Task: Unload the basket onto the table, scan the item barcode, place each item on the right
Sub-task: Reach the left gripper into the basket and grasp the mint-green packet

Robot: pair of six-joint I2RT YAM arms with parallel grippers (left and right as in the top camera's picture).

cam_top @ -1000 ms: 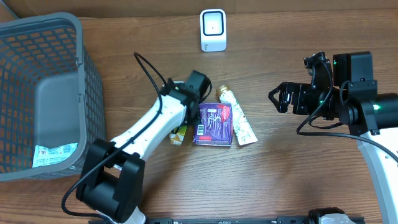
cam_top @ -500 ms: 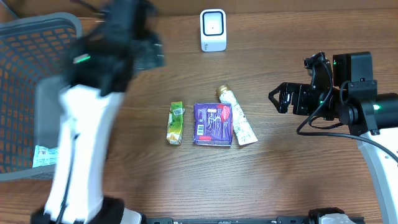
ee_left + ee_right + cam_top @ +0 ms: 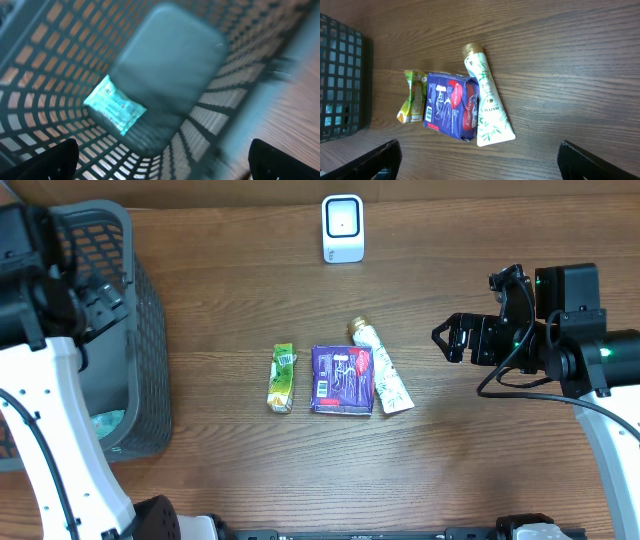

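My left gripper keeps going down until its fingers straddle the packet [image 3: 107, 423], since the pale packet lies alone on the grey basket's bottom [image 3: 106, 370] with open space above.
Three items lie side by side at the table's middle: a green-yellow carton [image 3: 284, 378] [image 3: 412, 96], a purple packet [image 3: 342, 380] [image 3: 451, 106] and a white tube with a gold cap [image 3: 381, 370] [image 3: 487, 102]. A white scanner [image 3: 343, 228] stands at the far edge. My left gripper [image 3: 98, 298] [image 3: 170, 165] hangs open over the grey basket [image 3: 150, 350], holding nothing. In the blurred left wrist view a pale packet [image 3: 115, 111] lies on the basket floor. My right gripper [image 3: 450, 338] [image 3: 480, 162] is open and empty, raised well right of the items.
The basket [image 3: 50, 60] [image 3: 340, 80] fills the table's left side, and the pale packet [image 3: 110, 423] shows through its mesh. Bare wood lies between the items and the scanner, and between the items and the right arm.
My left arm has swung from the items at the middle up and left to the basket, uncovering the green-yellow carton. The three items and the right arm have not moved.
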